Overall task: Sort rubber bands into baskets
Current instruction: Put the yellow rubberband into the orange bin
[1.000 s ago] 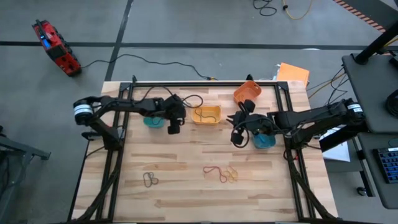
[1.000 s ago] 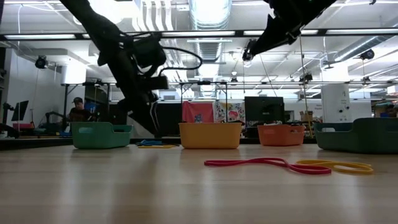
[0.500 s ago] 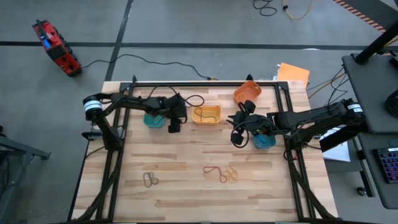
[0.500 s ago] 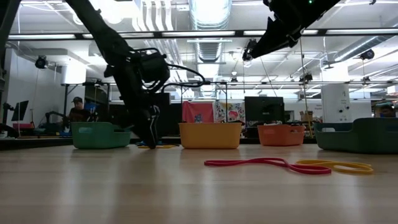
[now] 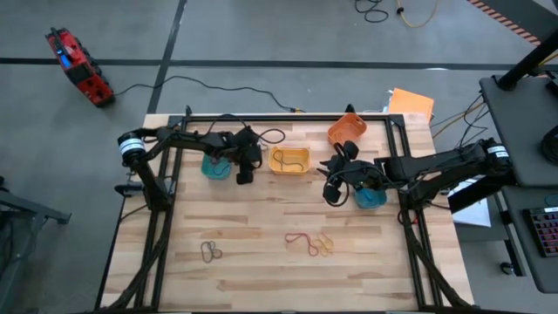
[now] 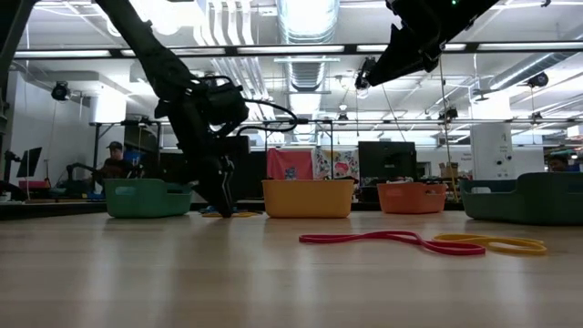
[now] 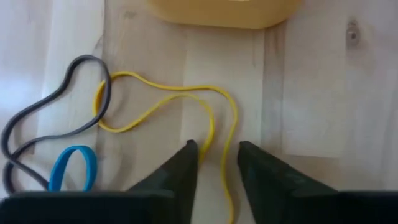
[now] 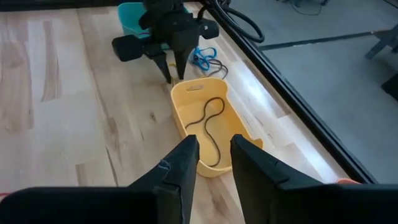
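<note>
Next, I open my left gripper wider and close it around both strands [image 7: 226, 152], since a strand of the yellow band [image 7: 209, 135] runs beneath one of its fingers.
My left gripper [image 5: 244, 177] is open and low over the table between the teal-green basket [image 5: 214, 167] and the yellow basket [image 5: 289, 161]. A yellow rubber band [image 7: 214, 118] lies flat there, and only one of its two strands runs between my left gripper's fingers [image 7: 217, 158]. A dark grey band [image 7: 56, 106] and a blue band [image 7: 74, 168] lie beside it. My right gripper [image 5: 330, 196] hangs high beside the blue basket [image 5: 370, 198], open by a narrow gap and empty. The orange basket [image 5: 346, 131] stands at the far edge. My left gripper's fingers [image 7: 186, 162] point down from above, one of them over a strand of the yellow band [image 7: 212, 138]. I cannot tell whether they touch it. The band lies flat on the table.
A dark band [image 8: 208, 121] lies in the yellow basket. Loose on the near half of the table are dark bands [image 5: 210, 252], a red band [image 5: 301, 242] and yellow bands [image 5: 325, 246]. A black frame bar runs along the table's far edge.
My left gripper has come down to the table top at the yellow band, a little toward the far edge. It has stayed there over the last half second.
</note>
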